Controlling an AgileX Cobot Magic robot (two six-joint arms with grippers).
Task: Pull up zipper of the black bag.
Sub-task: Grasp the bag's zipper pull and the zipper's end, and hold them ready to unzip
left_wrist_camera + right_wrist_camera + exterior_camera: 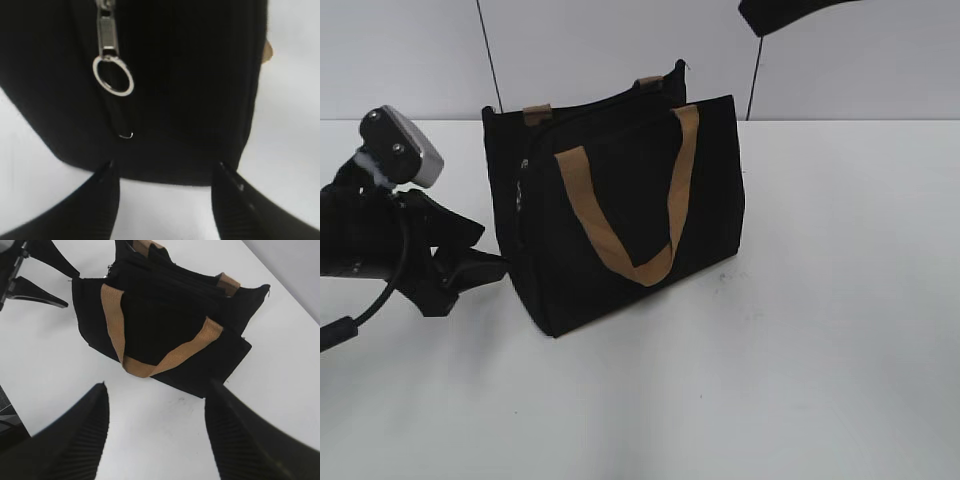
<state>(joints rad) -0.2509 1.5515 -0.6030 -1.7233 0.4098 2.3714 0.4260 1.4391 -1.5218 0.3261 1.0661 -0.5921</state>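
Note:
I can see the ring hanging with the zipper's tail against the bag's side, so next my left gripper lifts the tail tight before my right gripper takes the ring.
The black bag stands upright on the white table with its tan handles on the front face and at the top. It also shows in the right wrist view. The zipper pull with its ring tab hangs on the bag's narrow left side, low on the track; in the exterior view it is a small glint. My left gripper is open at the bag's lower left side, below the ring, holding nothing. My right gripper is open and empty, high above the table in front of the bag.
The white table spreads around the bag, with a pale wall behind. Part of the right arm shows at the top edge of the exterior view. The left gripper's fingers show in the right wrist view.

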